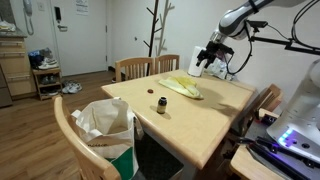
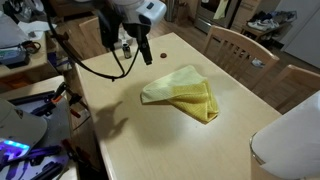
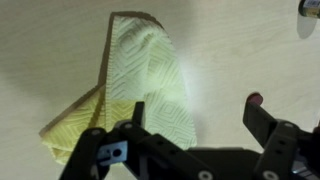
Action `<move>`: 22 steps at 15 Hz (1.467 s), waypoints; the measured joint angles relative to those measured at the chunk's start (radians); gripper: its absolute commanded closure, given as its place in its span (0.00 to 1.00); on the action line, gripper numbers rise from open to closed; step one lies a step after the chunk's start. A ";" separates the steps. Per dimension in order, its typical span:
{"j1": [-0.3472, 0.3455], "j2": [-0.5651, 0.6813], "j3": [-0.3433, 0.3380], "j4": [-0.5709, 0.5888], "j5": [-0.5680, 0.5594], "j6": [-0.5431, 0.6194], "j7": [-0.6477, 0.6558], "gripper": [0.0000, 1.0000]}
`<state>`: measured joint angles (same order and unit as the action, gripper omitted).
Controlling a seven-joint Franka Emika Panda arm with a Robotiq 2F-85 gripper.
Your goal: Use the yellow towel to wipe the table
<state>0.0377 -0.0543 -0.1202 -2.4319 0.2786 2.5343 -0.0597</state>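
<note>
The fingers are wide open, and the yellow towel (image 2: 188, 88) lies clear of the dark bottle. My gripper keeps going down to the towel's fold (image 2: 177, 93) and closes there.
The yellow towel (image 1: 183, 87) lies folded and crumpled on the light wooden table (image 1: 205, 118). It also shows in an exterior view (image 2: 183, 92) and in the wrist view (image 3: 135, 75). My gripper (image 1: 207, 60) hangs in the air above the table, over the towel's edge, also seen in an exterior view (image 2: 136, 50). In the wrist view its two fingers (image 3: 195, 115) are spread wide apart and hold nothing. One finger is over the towel's edge, the other over bare table.
A small dark bottle (image 1: 161, 105) and a small dark object (image 1: 151, 91) stand on the table near the towel. A small red piece (image 3: 255, 99) shows by one fingertip. Wooden chairs (image 1: 148, 67) surround the table. A white bag (image 1: 106, 125) sits on the near chair.
</note>
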 measured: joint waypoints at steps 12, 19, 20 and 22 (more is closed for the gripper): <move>0.033 0.671 -0.054 0.628 -0.275 -0.143 0.641 0.00; -0.022 0.822 -0.031 0.682 -0.129 -0.005 0.690 0.26; -0.027 0.827 -0.024 0.678 -0.118 0.023 0.687 0.31; -0.032 0.830 -0.020 0.657 -0.106 0.067 0.687 0.45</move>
<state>0.0055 0.7757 -0.1406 -1.7750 0.1728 2.6016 0.6273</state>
